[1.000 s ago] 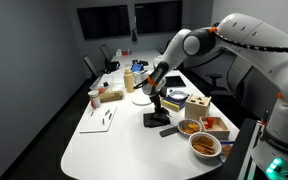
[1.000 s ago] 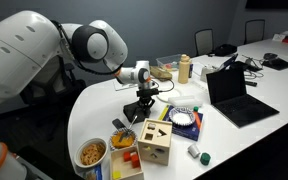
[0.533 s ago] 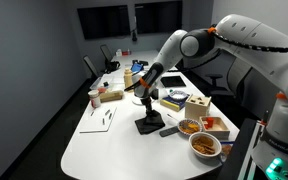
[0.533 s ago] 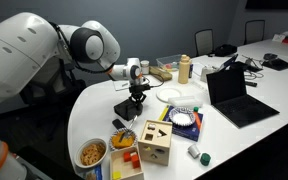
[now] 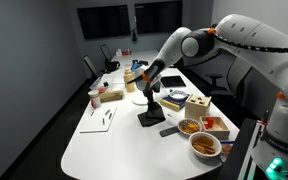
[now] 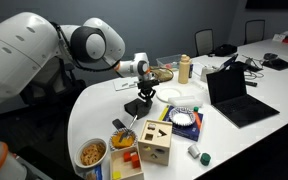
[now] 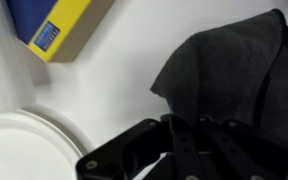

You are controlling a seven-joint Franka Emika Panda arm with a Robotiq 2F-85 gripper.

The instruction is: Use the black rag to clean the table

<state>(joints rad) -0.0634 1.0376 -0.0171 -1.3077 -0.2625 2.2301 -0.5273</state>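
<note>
I should drag the black rag back across the open white table (image 6: 90,117) with my gripper, because the white plate and the blue and yellow book (image 7: 70,28) are crowding the rag.
The black rag (image 5: 150,116) lies bunched on the white table (image 5: 109,140), and my gripper (image 5: 150,100) pulls a pinched fold of it up. In another exterior view the rag (image 6: 139,107) sits under the gripper (image 6: 144,92), left of a white plate. In the wrist view the rag (image 7: 234,75) fills the right side, and the dark fingers (image 7: 189,135) are closed into its folds.
A white plate (image 7: 24,145) and a blue and yellow book (image 7: 64,25) lie close by. A wooden shape-sorter box (image 6: 154,142), snack bowls (image 5: 204,146), a laptop (image 6: 234,95), bottles and a remote (image 5: 169,131) crowd the table around the rag.
The gripper has risen, pulling part of the rag up with it.
</note>
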